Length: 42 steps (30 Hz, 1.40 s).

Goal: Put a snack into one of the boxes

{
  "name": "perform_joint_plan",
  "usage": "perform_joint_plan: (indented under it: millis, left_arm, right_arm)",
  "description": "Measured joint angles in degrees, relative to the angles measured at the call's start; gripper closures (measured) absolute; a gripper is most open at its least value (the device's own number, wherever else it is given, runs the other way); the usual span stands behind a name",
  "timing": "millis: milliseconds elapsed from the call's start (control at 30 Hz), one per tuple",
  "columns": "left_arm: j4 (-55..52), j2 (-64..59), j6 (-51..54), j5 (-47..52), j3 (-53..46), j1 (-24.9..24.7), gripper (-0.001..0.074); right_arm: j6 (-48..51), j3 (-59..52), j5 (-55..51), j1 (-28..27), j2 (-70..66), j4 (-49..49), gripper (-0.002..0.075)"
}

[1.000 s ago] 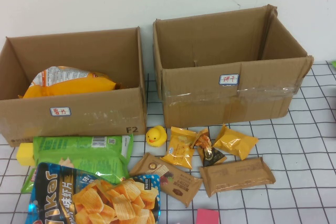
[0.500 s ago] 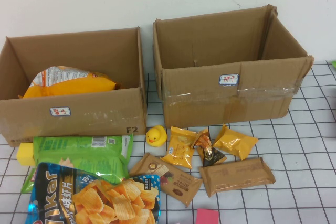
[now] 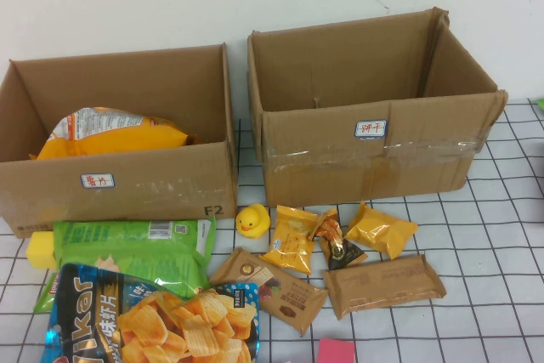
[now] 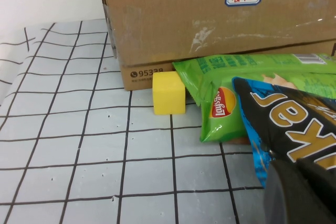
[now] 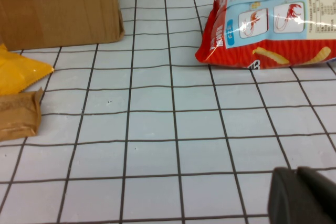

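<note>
The blue chip bag is lying on top of the green chip bag's front edge. My left gripper should first push the blue bag out of the way by its black end.
Two open cardboard boxes stand at the back: the left box holds a yellow chip bag, while the right box shows nothing inside. In front lie a green chip bag, a blue chip bag, two yellow packets, a dark candy and two brown bars. Neither arm shows in the high view. My left gripper is shut and empty, above the table near the blue bag. My right gripper is shut and empty above bare cloth.
A yellow rubber duck sits before the left box. A yellow block lies at that box's corner. A pink item is at the front edge. A red snack bag lies right of the right box.
</note>
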<state>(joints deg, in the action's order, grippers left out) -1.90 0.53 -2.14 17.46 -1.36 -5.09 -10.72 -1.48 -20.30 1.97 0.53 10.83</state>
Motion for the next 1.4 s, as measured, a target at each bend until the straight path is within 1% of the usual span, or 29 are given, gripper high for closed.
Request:
perform_joint_plan:
  millis: [67, 133, 200, 233, 300, 333, 367, 400, 467, 600, 700, 767, 867, 933, 1100, 1267, 1333, 1400]
  left_arm:
    - [0.67, 0.00, 0.00, -0.11, 0.00, 0.00, 0.0737]
    - [4.11, 0.00, -1.35, -0.28, 0.00, 0.00, 0.0737]
    - [14.16, 0.00, -5.97, -1.16, -0.10, 0.00, 0.0738]
    - [21.10, 0.00, -8.52, -1.72, -0.10, 0.00, 0.0737]
    - [35.62, 0.00, -14.22, -3.61, -0.10, 0.00, 0.0737]
    - [47.05, 0.00, -17.19, -5.68, -0.10, 0.00, 0.0737]
    - [51.82, 0.00, -17.68, -7.01, -0.10, 0.00, 0.0737]
    - [55.18, 0.00, -17.95, -8.55, -0.10, 0.00, 0.0737]
    - [58.43, 0.00, -17.95, -11.56, -0.10, 0.00, 0.0737]
    - [61.80, 0.00, -17.95, -16.57, -0.10, 0.00, 0.0737]
    - [60.81, 0.00, -14.29, -16.32, -0.10, 0.00, 0.0737]
    - [57.89, 0.00, -8.16, -13.59, 0.80, 0.00, 0.0737]
    - [53.21, -1.01, -0.49, -7.75, 5.80, 0.00, 0.0737]
    - [48.38, -4.43, 2.14, -3.45, 10.72, 0.00, 0.0737]
    - [31.19, -20.40, 3.57, 14.16, 23.62, 0.00, 0.0737]
    - [18.08, -37.91, 4.36, 28.80, 35.12, 0.00, 0.0731]
    - [14.52, -43.59, 4.75, 31.78, 39.04, 0.00, 0.0699]
    - [11.78, -49.06, 4.79, 33.98, 41.96, 0.00, 0.0631]
  right_arm:
    - [0.00, 0.00, 0.00, 0.00, 0.00, 0.00, 0.0727]
    - [0.00, 0.00, 0.00, 0.00, 0.00, -0.99, 0.0727]
    - [0.00, 0.00, 0.21, 0.00, 0.00, -4.89, 0.0727]
    - [-0.28, 0.00, 0.21, 0.00, 0.00, -7.53, 0.0727]
    - [-2.16, 0.00, 0.38, 0.00, 0.00, -16.84, 0.0727]
    - [-3.89, 0.00, 0.38, 0.00, 0.00, -27.23, 0.0727]
    - [-4.31, -0.11, 0.81, 0.00, 0.00, -30.95, 0.0727]
    - [-4.41, -0.11, 1.58, 0.00, 0.00, -33.17, 0.0727]
    - [-4.67, -0.11, 4.25, 0.00, 0.00, -37.32, 0.0727]
    - [-4.90, -0.11, 7.55, 0.00, 0.00, -40.20, 0.0727]
    - [-4.68, -0.11, 8.51, 0.00, 0.00, -40.71, 0.0727]
    - [-4.45, -0.11, 8.48, 0.00, 0.00, -41.30, 0.0727]
    - [-1.94, -0.11, 7.14, 0.00, 0.00, -41.69, 0.0727]
    - [1.13, -0.11, 6.19, 0.00, 0.00, -41.69, 0.0727]
    - [4.07, -0.11, 4.09, 0.00, 0.00, -42.01, 0.0727]
    - [4.43, -0.11, 3.68, 0.00, 0.00, -42.23, 0.0727]
    - [4.46, -0.11, 3.38, 0.00, 0.00, -42.23, 0.0727]
    - [4.56, -0.11, 3.19, 0.00, 0.00, -42.26, 0.0727]
